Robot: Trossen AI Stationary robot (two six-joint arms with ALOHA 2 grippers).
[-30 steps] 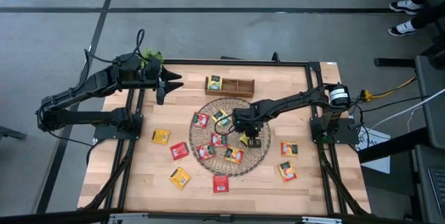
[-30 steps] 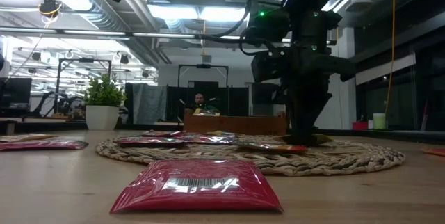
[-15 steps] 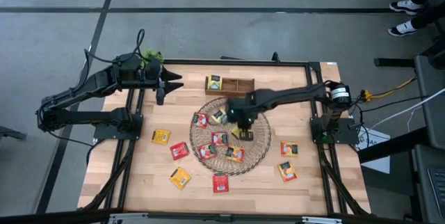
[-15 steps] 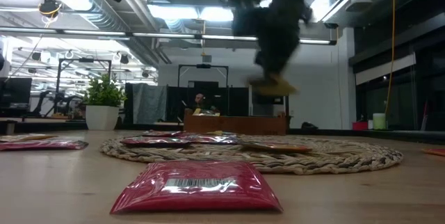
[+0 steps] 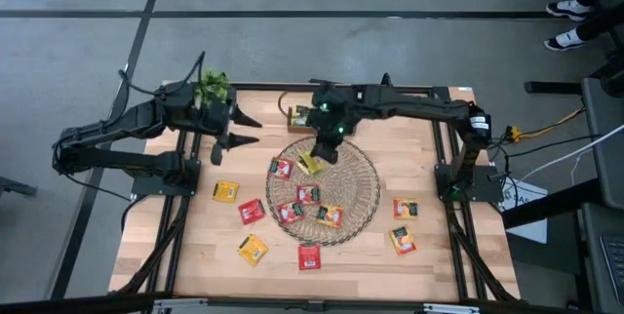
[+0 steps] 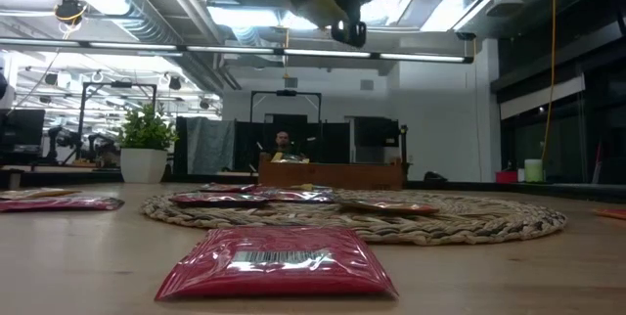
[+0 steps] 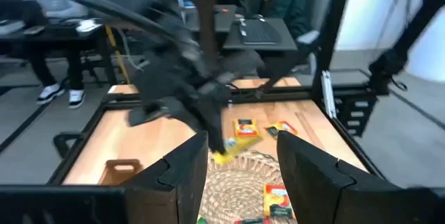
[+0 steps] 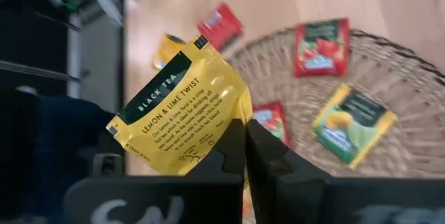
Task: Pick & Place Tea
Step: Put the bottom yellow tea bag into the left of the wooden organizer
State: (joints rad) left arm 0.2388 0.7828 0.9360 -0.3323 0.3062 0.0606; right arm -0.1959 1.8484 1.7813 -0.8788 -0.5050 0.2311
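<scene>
My left gripper is moving toward the sachet's free edge (image 7: 222, 157) and should keep going until its fingers are on both sides of that edge, because the yellow sachet (image 5: 312, 164) sticks out past the ends of my right gripper's fingers.
My right gripper (image 5: 320, 154) hangs high over the far left part of the round wicker mat (image 5: 363, 189), shut on a yellow tea sachet (image 8: 182, 121) that also shows in the high view (image 5: 310, 165). More tea sachets lie flat on the mat, among them a red one (image 5: 282, 168), and on the table around it, such as a yellow one (image 5: 225, 191). My left gripper (image 5: 244, 129) waits open above the table's far left corner, holding nothing. My right gripper pinches the yellow sachet by one edge near a corner (image 8: 233, 132) between its two shut fingers (image 8: 261, 156). The fingers slant down from the table's far right side. The sachet sticks out beyond the fingertips, printed face toward the wrist camera, lifted clear of the mat.
A wooden compartment box (image 5: 327, 119) stands at the far edge just beyond the mat, one sachet in its left end. A small green potted plant (image 5: 213, 85) sits at the far left corner. A red sachet (image 6: 279, 259) lies near the front edge.
My right gripper has risen from the mat's right middle with the yellow sachet, carrying it up and toward the far left, close to the wooden box; the sachet is lifted clear. My left gripper has rolled a little in place.
</scene>
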